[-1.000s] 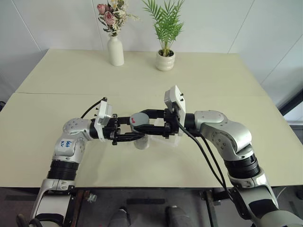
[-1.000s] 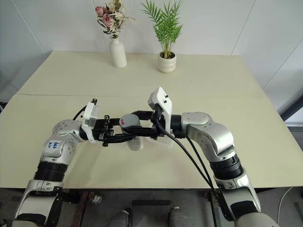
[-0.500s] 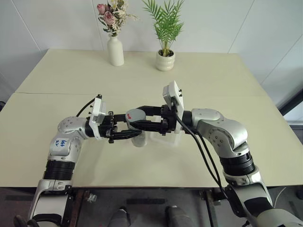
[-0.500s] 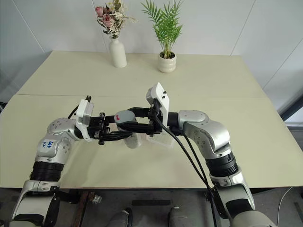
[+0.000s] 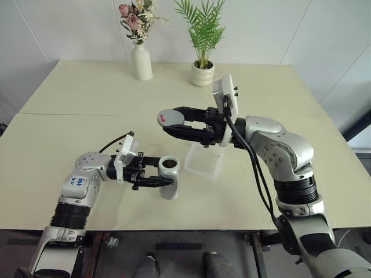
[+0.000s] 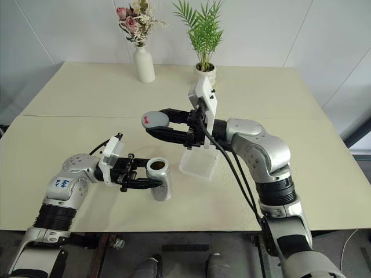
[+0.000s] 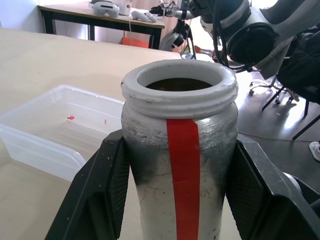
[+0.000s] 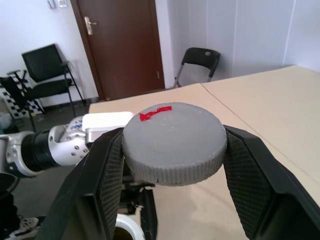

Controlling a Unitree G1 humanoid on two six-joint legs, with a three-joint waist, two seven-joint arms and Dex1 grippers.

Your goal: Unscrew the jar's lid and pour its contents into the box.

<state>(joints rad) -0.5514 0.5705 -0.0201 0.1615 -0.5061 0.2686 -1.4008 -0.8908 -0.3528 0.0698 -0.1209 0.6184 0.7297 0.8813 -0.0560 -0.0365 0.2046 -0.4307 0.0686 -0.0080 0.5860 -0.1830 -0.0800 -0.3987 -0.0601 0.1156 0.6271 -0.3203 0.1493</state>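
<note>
The grey lid hangs clear of the jar's opening, so the robot's right gripper should keep carrying the lid past the box until it reaches clear tabletop.
The jar is upright with its mouth uncovered, near the table's front, and my left gripper is shut on its body. A red stripe runs down the jar's side, and one black finger presses on each flank. Inside the mouth the contents show as a dark brown patch. The grey lid, marked red on top, hangs well above and behind the jar with my right gripper shut on it. The lid sits between the fingers. The clear box lies just right of the jar.
A white vase of flowers and a potted green plant stand at the table's far edge. The box's floor carries tiny red specks. A seam crosses the table behind the arms.
The lid has come off the jar. My right gripper carried it upward, while my left gripper brought the jar down and nearer, and its mouth now stands uncovered.
</note>
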